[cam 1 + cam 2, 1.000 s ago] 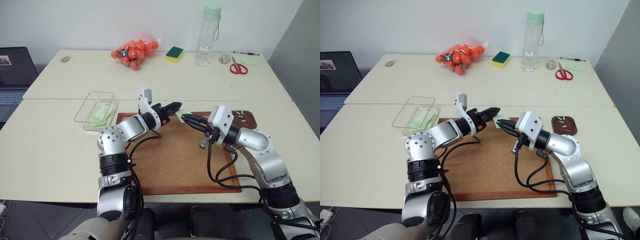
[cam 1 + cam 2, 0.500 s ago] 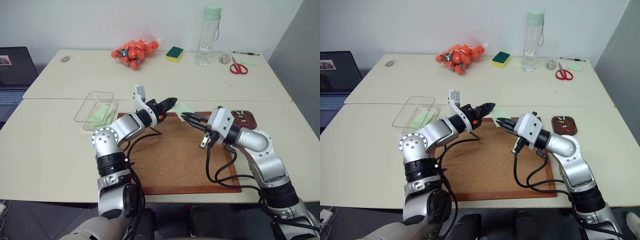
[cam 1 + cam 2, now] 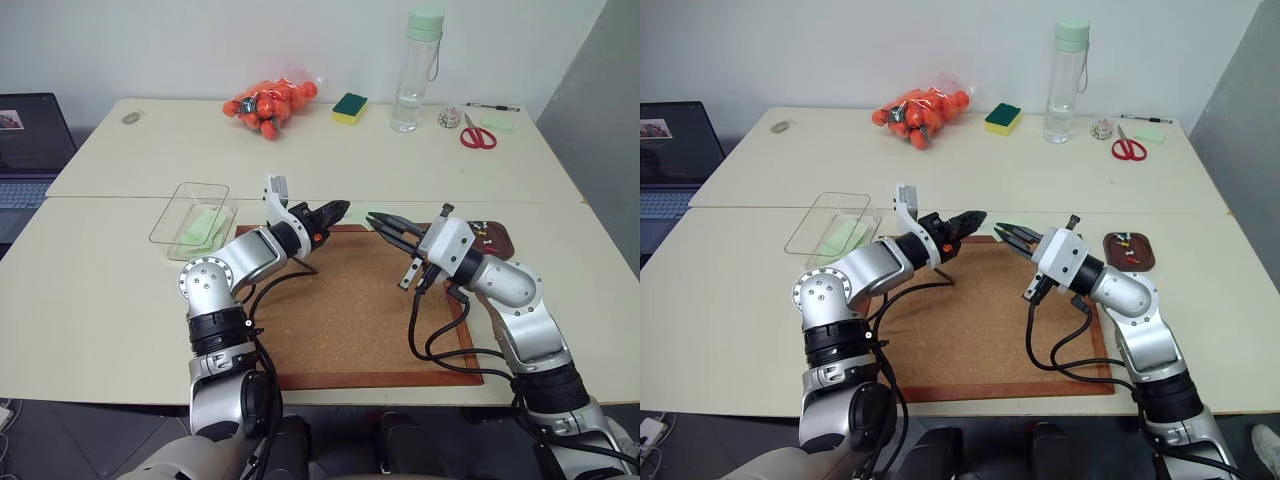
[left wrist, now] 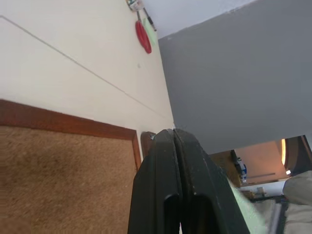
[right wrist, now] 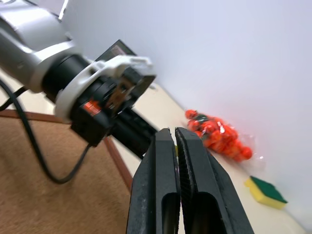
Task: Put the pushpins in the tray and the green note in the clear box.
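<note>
The green note (image 4: 249, 210) at the end of my right gripper is next to the closed fingers of my left gripper. My left gripper should therefore open around the note's free edge (image 3: 361, 220) before it closes.
My left gripper (image 3: 344, 207) is shut and hovers level over the cork board's far edge. Its closed fingers (image 4: 173, 141) have a blurred strip of the green note (image 4: 241, 200) beside them. A thin sliver of the note (image 3: 1006, 229) also shows, edge-on, between the two grippers' tips. My right gripper (image 3: 372, 217) is shut and points at the left one, almost tip to tip; I cannot tell whether it pinches anything. The tray (image 3: 1145, 262) sits to its right with pushpins (image 3: 1123, 238) in it. The clear box (image 3: 185, 195) lies to the left with green slips inside.
The cork board (image 3: 350, 310) lies under both arms. At the back of the table are a bag of orange balls (image 3: 268, 103), a sponge (image 3: 349, 107), a water bottle (image 3: 415, 75) and red scissors (image 3: 477, 135). A laptop (image 3: 25, 150) sits far left.
The green note was already held up at the gripper tips, its face showing; it is now turned edge-on there. The right gripper has tipped up and rolled. The left wrist has rolled slightly.
</note>
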`<action>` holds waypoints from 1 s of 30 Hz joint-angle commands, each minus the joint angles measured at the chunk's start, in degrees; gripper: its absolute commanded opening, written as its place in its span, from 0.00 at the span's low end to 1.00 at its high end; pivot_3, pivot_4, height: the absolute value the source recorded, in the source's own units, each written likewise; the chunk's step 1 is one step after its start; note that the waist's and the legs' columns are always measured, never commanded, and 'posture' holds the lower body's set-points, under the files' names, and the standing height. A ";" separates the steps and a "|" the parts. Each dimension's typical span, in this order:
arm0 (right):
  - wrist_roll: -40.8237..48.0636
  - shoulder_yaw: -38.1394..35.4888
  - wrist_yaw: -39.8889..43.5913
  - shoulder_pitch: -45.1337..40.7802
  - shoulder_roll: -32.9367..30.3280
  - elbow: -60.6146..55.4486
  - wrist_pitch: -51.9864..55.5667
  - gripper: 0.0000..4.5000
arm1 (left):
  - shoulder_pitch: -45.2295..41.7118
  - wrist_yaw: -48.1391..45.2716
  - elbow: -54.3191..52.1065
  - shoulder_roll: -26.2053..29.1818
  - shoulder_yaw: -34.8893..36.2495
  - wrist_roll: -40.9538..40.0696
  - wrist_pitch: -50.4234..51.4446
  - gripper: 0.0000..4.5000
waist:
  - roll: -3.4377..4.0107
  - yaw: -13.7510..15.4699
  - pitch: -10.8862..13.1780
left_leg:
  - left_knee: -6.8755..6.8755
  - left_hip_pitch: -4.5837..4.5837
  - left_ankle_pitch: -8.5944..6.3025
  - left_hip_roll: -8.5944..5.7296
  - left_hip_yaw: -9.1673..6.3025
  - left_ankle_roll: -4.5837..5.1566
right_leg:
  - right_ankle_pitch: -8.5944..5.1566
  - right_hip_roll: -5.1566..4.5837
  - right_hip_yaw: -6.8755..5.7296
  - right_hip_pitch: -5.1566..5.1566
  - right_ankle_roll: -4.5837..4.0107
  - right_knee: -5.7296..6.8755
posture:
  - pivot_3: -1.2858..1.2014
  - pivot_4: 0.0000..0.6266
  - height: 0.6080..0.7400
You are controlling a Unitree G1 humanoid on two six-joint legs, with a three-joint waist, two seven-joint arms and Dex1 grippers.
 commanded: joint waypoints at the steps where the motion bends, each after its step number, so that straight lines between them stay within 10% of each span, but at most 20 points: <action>1: 0.43 -2.08 -2.01 -1.74 0.69 -1.70 -2.82 0.00 | 0.12 -0.66 -1.73 1.20 -1.12 0.53 -1.53 0.00 | 0.00 -0.02 0.00 | 0.00 0.00 0.00 0.01 0.00 0.00 | 0.00 0.01 -0.01 0.00 0.00 0.00 | 0.52 0.24 1.00; 11: -1.07 -1.77 -2.81 -2.43 0.08 -0.73 -3.29 0.00 | 1.41 -3.67 -4.34 2.29 -1.71 -0.93 -4.23 0.00 | -0.01 0.03 0.00 | 0.00 0.00 0.00 0.00 0.01 0.00 | 0.02 0.00 0.00 0.00 -0.03 -0.01 | 0.52 0.24 1.00; 30: -5.22 -0.06 -2.58 -4.40 -0.21 8.57 -11.91 0.00 | 7.28 12.04 -9.99 0.26 -3.22 -26.65 -7.31 0.87 | -0.06 0.30 0.03 | 0.03 -0.01 -0.01 -0.02 0.01 0.01 | 0.05 -0.13 0.01 0.04 -0.02 -0.01 | 0.52 0.24 1.00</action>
